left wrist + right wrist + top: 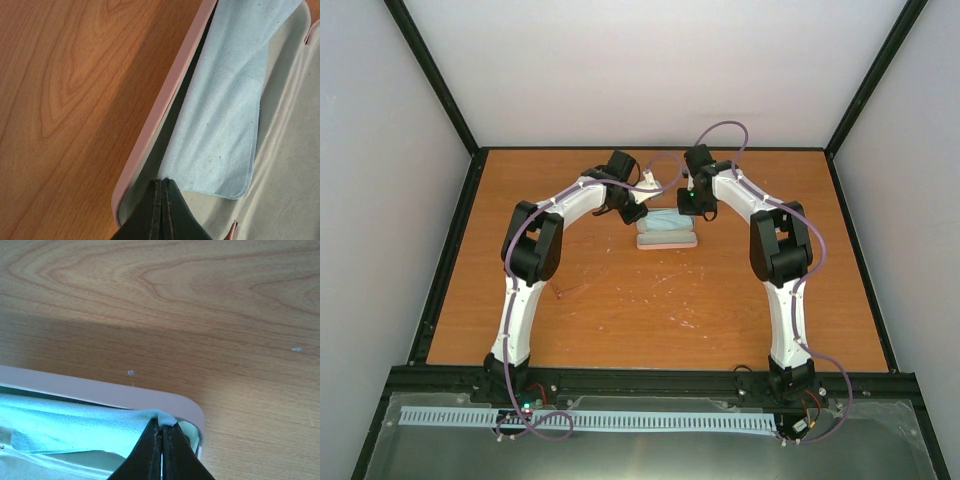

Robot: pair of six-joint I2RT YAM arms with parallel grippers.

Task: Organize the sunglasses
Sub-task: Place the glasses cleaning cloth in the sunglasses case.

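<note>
The light blue cloth lies folded (265, 37) toward my right gripper, so both my grippers should pick it up, pull it straight and put it down flat in the case (665, 219).
The pink case (670, 241) lies open at the table's middle back, with the light blue cloth (665, 223) spread inside it. My left gripper (638, 213) is at the case's left end and my right gripper (692, 210) at its right end. In the left wrist view the left gripper (164, 182) is shut, its tips on a corner of the cloth (225, 115) inside the pink rim (150, 125). In the right wrist view the right gripper (161, 427) is shut on a cloth (65, 422) corner, by the case's rounded corner (192, 412). The sunglasses are hidden.
The wooden tabletop (650, 300) is enclosed by a black frame (650, 375) with white walls behind and at both sides. Both arms reach in over the table from the near edge, their elbows raised left and right of the case.
</note>
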